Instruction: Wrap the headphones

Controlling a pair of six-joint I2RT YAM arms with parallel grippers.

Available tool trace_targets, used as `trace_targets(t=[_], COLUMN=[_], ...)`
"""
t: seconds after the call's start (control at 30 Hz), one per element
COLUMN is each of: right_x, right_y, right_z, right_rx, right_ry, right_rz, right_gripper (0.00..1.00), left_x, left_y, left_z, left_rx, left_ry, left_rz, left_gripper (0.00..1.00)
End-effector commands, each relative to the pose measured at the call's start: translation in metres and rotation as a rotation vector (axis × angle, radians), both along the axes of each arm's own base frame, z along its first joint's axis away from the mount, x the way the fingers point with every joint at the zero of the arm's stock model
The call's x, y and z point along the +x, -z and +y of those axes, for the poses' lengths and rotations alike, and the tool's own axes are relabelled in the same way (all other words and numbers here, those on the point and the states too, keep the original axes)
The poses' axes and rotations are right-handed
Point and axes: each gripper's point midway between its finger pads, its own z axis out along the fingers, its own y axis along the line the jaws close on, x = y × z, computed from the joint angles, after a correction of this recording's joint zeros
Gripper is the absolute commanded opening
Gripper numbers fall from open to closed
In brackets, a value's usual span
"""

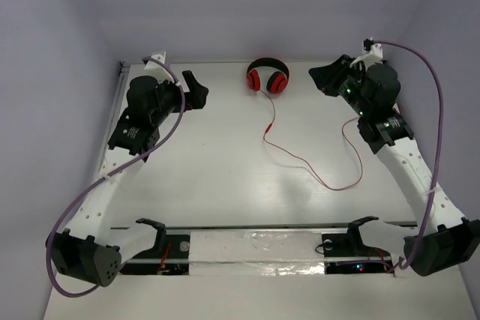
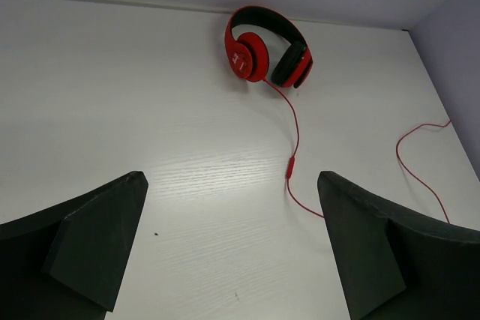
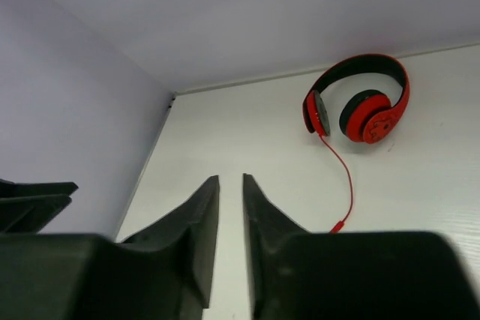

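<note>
My right gripper should pull the headphones toward my base by the cable's earcup (image 1: 253, 80) before my left gripper lifts the headphones' headband, because the headband is close to the back wall (image 1: 268, 61).
The headphones (image 1: 268, 77) lie at the back middle of the white table, with red earcups and a black-and-red headband. They also show in the left wrist view (image 2: 264, 49) and the right wrist view (image 3: 361, 103). Their thin red cable (image 1: 300, 161) runs toward the front, loops right and ends near the right arm; it carries a small inline remote (image 2: 289, 166). My left gripper (image 1: 196, 88) is open wide and empty, hovering left of the headphones (image 2: 231, 179). My right gripper (image 1: 322, 80) hovers right of them, its jaws almost together with nothing between them (image 3: 229, 179).
Pale walls close the table at the back (image 1: 262, 5), left and right. Thick purple cables (image 1: 437, 110) hang along both arms. A metal rail with a white strip (image 1: 255, 243) runs along the near edge between the arm bases.
</note>
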Motion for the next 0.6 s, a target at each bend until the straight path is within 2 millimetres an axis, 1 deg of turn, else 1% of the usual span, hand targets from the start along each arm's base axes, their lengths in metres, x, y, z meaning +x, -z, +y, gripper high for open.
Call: trace_targets(t=[0.0,0.03,0.07,0.1,0.13,0.17,0.2,0.23,0.27,0.3,0.33,0.37,0.4,0.43,0.47,0.5,0.53,0.57], right_x=[0.001,0.007,0.009,0.013,0.025,0.028,0.033,0.041,0.052,0.059,0.066,0.080,0.087,0.096,0.103,0.119,0.127,0.136], right_y=[-0.031,-0.023,-0.020,-0.022,-0.011,-0.006,-0.014,-0.009,0.005,0.006,-0.003,0.014,0.015,0.005,0.008,0.032,0.035,0.024], right_z=[0.001,0.007,0.012,0.016,0.018,0.027,0.031,0.031,0.039,0.041,0.044,0.050,0.052,0.055,0.058,0.069,0.071,0.073], right_rx=[-0.012,-0.032,-0.039,-0.045,-0.071,-0.092,-0.102,-0.130,-0.157,-0.163,-0.161,-0.183,-0.190,-0.190,-0.197,-0.227,-0.237,-0.233], right_ry=[-0.011,-0.023,-0.033,-0.036,-0.016,-0.024,-0.015,0.008,-0.002,-0.002,-0.004,-0.007,-0.008,-0.005,-0.006,-0.021,-0.019,-0.009], right_rz=[-0.068,-0.047,-0.036,-0.037,-0.009,0.003,-0.011,-0.001,0.036,0.035,0.013,0.051,0.058,0.035,0.045,0.090,0.098,0.076], right_gripper=[0.21,0.12,0.07,0.00,0.00,0.00,0.00,0.00,0.00,0.00,0.00,0.00,0.00,0.00,0.00,0.00,0.00,0.00], left_x=[0.002,0.001,-0.001,-0.002,-0.004,-0.006,-0.006,-0.007,-0.008,-0.010,-0.011,-0.012,-0.014,-0.013,-0.015,-0.017,-0.017,-0.020], left_y=[-0.028,-0.030,-0.030,-0.032,-0.026,-0.027,-0.027,-0.024,-0.026,-0.025,-0.027,-0.028,-0.027,-0.029,-0.030,-0.029,-0.028,-0.029], left_z=[-0.010,-0.013,-0.014,-0.016,-0.018,-0.018,-0.017,-0.016,-0.016,-0.016,-0.016,-0.015,-0.014,-0.009,-0.006,-0.003,0.000,0.003], left_rx=[-0.037,-0.044,-0.050,-0.056,-0.063,-0.064,-0.062,-0.060,-0.061,-0.058,-0.057,-0.051,-0.044,-0.036,-0.033,-0.022,-0.013,-0.006], left_ry=[0.049,0.065,0.070,0.085,0.099,0.100,0.099,0.094,0.093,0.096,0.104,0.103,0.099,0.071,0.058,0.049,0.034,0.024], left_rz=[-0.083,-0.083,-0.081,-0.097,-0.086,-0.097,-0.103,-0.099,-0.103,-0.100,-0.103,-0.108,-0.101,-0.103,-0.106,-0.109,-0.110,-0.117], left_gripper=[0.99,0.99,0.99,0.99,0.99,0.99,0.99,0.99,0.99,0.87,0.66,0.27,0.12,0.00,0.00,0.00,0.00,0.00])
